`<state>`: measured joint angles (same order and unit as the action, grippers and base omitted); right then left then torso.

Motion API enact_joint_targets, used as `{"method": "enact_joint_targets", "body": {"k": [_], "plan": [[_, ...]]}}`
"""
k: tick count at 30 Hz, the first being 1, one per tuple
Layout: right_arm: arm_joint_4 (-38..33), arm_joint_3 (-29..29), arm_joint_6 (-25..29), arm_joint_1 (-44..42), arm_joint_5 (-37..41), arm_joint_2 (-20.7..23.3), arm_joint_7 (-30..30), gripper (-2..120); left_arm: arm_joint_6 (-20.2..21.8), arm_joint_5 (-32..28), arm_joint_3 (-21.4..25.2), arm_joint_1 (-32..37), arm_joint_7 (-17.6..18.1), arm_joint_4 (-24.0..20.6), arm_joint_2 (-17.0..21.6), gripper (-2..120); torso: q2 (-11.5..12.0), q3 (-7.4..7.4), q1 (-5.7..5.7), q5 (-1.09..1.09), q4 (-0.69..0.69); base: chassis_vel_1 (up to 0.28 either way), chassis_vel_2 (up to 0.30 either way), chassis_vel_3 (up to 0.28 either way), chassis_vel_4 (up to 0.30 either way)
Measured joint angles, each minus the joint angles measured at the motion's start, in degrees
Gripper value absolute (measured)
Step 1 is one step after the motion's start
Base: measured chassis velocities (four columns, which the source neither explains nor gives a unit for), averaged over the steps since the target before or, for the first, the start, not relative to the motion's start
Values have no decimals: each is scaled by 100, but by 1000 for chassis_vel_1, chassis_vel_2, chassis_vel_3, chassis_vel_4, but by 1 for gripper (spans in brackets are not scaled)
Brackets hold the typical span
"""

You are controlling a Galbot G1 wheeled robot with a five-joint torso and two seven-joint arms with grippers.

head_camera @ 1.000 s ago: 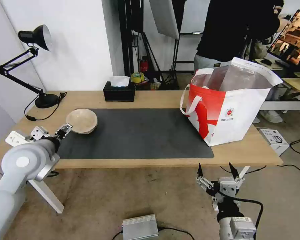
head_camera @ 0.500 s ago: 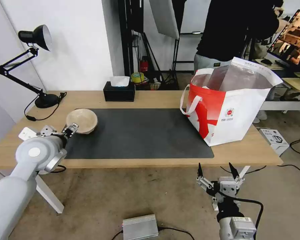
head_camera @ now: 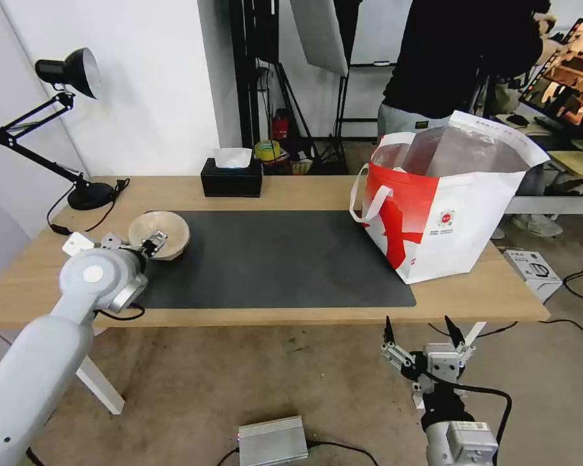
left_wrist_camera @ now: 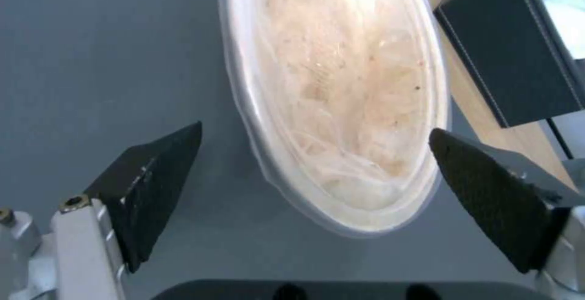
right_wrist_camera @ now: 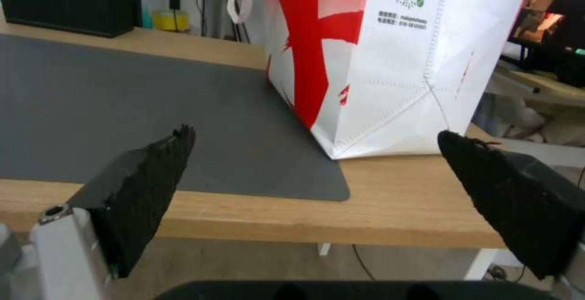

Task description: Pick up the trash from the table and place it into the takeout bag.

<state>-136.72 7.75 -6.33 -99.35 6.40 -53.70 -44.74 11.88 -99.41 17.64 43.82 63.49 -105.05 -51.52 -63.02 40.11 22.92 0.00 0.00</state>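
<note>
Clear plastic sits tight around the rim of the bowl, so I expect the plastic to move with the bowl when I pick the bowl up by its near rim.
A beige paper-like bowl sits on the left end of the dark grey mat on the table. My left gripper hovers at the bowl's near rim, open. In the left wrist view the bowl reaches in between the spread fingers of the left gripper, and I cannot tell whether they touch it. The red-and-white takeout bag stands open at the table's right end. My right gripper hangs open just in front of the table's front edge, above the height of the table top, facing the bag.
A black tissue box stands at the table's back edge and a black desk lamp at the back left. A person stands behind the bag. A grey metal box lies on the floor.
My left arm has swung right and forward, bringing its gripper from beside the mat's left edge up to the bowl's near rim. The right arm has stayed still.
</note>
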Motion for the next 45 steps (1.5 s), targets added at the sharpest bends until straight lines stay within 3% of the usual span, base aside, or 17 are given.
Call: {"method": "enact_joint_targets", "body": {"k": [23,33,42,45], "plan": [[0,0,0,0,0,0,0,100,1,230,-279,-377,-33,697,-374,100,-1,-1,0,-1,0,0,0,0,0],[0,0,0,0,0,1,0,100,328,270,-264,-394,-86,782,-425,100,-1,-1,0,2,0,0,0,0,0],[0,0,0,0,0,0,0,100,188,351,-309,-394,-200,828,-528,72,-1,-1,0,0,2,0,0,0,0],[0,0,0,0,0,0,0,100,167,361,-327,-380,-207,809,-530,57,-1,0,0,-3,0,0,0,0,0]]}}
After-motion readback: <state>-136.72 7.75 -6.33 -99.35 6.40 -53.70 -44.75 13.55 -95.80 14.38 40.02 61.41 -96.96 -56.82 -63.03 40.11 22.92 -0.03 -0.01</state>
